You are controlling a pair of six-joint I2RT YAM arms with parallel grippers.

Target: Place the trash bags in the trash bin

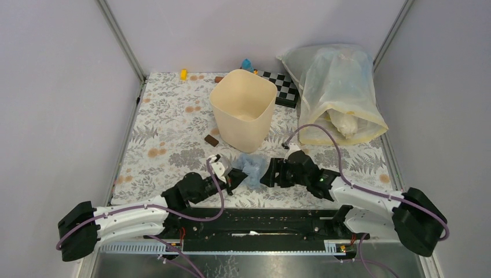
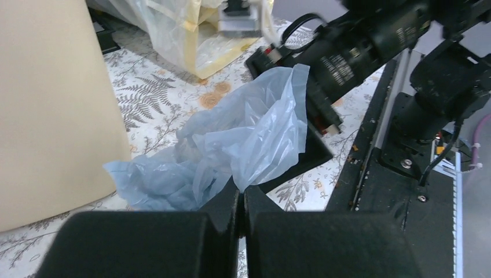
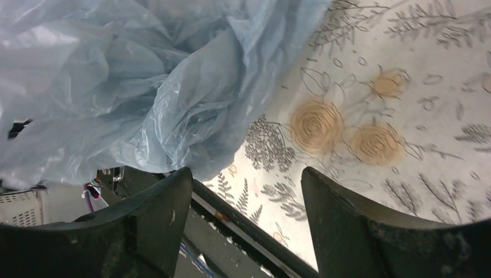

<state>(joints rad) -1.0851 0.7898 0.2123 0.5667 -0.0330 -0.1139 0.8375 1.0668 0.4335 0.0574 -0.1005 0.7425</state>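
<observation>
The pale-blue trash bag is hanging outside the open fingers of my right gripper, so I should move my right gripper back and close it on the bag's loose edge.
The pale-blue trash bag is held up crumpled above the floral table just in front of the cream-beige trash bin, which stands upright and open. My left gripper is shut on the near edge of the bag; the plastic tapers into the closed fingertips of the left gripper. The bin wall fills the left of that view. My right gripper is open at the bag's right side. In the right wrist view the bag hangs beyond the left finger of the right gripper, with nothing between the fingers.
A large yellowish-clear sack lies at the back right. A checkerboard sits behind the bin. A small brown block lies left of the bin; yellow and blue toys lie by the back wall. A black rail runs along the near edge.
</observation>
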